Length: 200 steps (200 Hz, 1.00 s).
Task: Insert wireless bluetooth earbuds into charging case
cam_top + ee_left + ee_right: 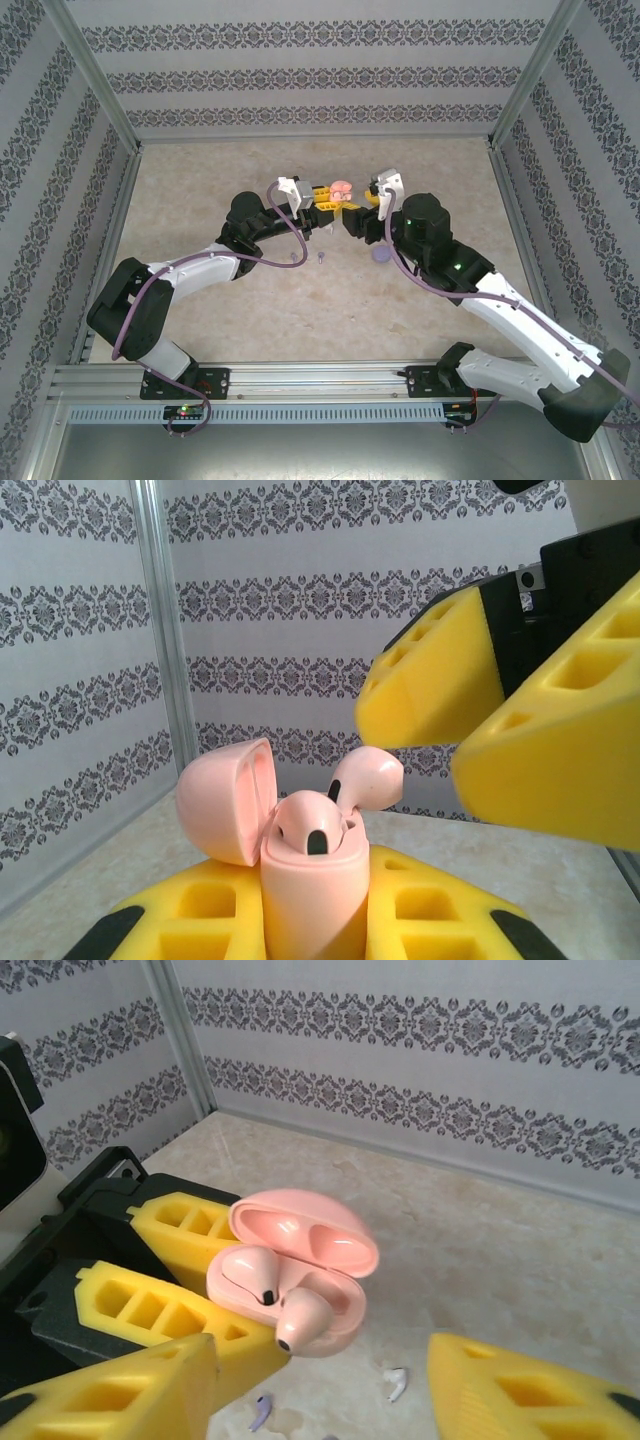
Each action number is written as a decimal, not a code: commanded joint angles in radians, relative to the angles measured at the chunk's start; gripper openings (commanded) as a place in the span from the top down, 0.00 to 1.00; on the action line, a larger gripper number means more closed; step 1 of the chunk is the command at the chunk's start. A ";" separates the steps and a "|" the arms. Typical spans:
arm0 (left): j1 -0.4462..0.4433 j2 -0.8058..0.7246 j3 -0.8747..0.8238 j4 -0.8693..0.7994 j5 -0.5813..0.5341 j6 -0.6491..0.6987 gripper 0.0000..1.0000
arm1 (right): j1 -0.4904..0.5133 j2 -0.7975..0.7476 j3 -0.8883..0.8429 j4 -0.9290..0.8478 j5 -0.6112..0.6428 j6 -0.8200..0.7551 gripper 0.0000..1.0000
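The tilted pink earbud (305,1320) is sticking halfway out of its well in the charging case, so next my right gripper closes its fingers and presses the earbud down into the well (338,1294).
A pink charging case (310,900) stands upright with its lid (230,800) swung open, and my left gripper (312,925) is shut on its body. One pink earbud (310,832) sits in its well. A second pink earbud (372,778) leans half out of the other well, tilted. My right gripper (325,1400) hangs open just in front of the case (330,1305), nothing between its yellow fingers (120,1390), close to the tilted earbud (300,1320). From above, both grippers meet at the case (342,190) over the table's middle.
A white earbud (397,1382) and a purple earbud (260,1415) lie loose on the beige table below the case. A purple case (380,255) rests by the right arm. Patterned walls and metal posts (180,1035) enclose the table.
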 commanded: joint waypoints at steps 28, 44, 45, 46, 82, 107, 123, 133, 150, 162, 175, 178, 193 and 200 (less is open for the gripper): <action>0.001 -0.037 0.035 0.048 0.003 -0.004 1.00 | -0.066 -0.080 -0.041 -0.014 -0.038 0.088 0.28; 0.002 -0.037 0.035 0.047 0.002 -0.003 1.00 | -0.097 -0.112 -0.051 -0.013 -0.065 0.130 0.26; 0.001 -0.036 0.035 0.047 0.001 -0.003 1.00 | -0.099 -0.115 -0.051 -0.014 -0.066 0.132 0.26; 0.002 -0.036 0.035 0.046 0.001 -0.003 1.00 | -0.100 -0.116 -0.052 -0.013 -0.066 0.137 0.25; 0.002 -0.038 0.035 0.040 0.002 0.004 1.00 | -0.149 -0.135 -0.038 -0.030 -0.126 0.235 0.32; 0.002 -0.040 0.033 0.036 0.001 0.010 1.00 | -0.153 -0.100 -0.004 -0.040 -0.173 0.310 0.62; 0.002 -0.040 0.033 0.034 -0.002 0.010 1.00 | -0.151 -0.070 0.014 -0.026 -0.229 0.364 0.83; 0.002 -0.040 0.034 0.031 -0.003 0.010 1.00 | -0.146 -0.053 0.028 -0.021 -0.259 0.389 0.92; 0.002 -0.040 0.031 0.034 -0.004 0.008 1.00 | -0.121 -0.026 0.053 -0.017 -0.289 0.412 1.00; 0.002 -0.038 0.029 0.034 -0.006 0.008 1.00 | -0.098 -0.013 0.066 -0.014 -0.298 0.419 1.00; 0.002 -0.038 0.028 0.037 -0.005 0.007 1.00 | -0.072 -0.005 0.082 -0.017 -0.298 0.419 1.00; 0.002 -0.037 0.027 0.037 -0.004 0.007 1.00 | -0.067 -0.003 0.084 -0.016 -0.298 0.418 1.00; 0.001 -0.037 0.026 0.039 -0.006 0.008 1.00 | -0.041 -0.001 0.096 -0.019 -0.296 0.416 1.00; 0.002 -0.037 0.026 0.038 -0.006 0.010 1.00 | -0.031 -0.002 0.101 -0.020 -0.292 0.413 1.00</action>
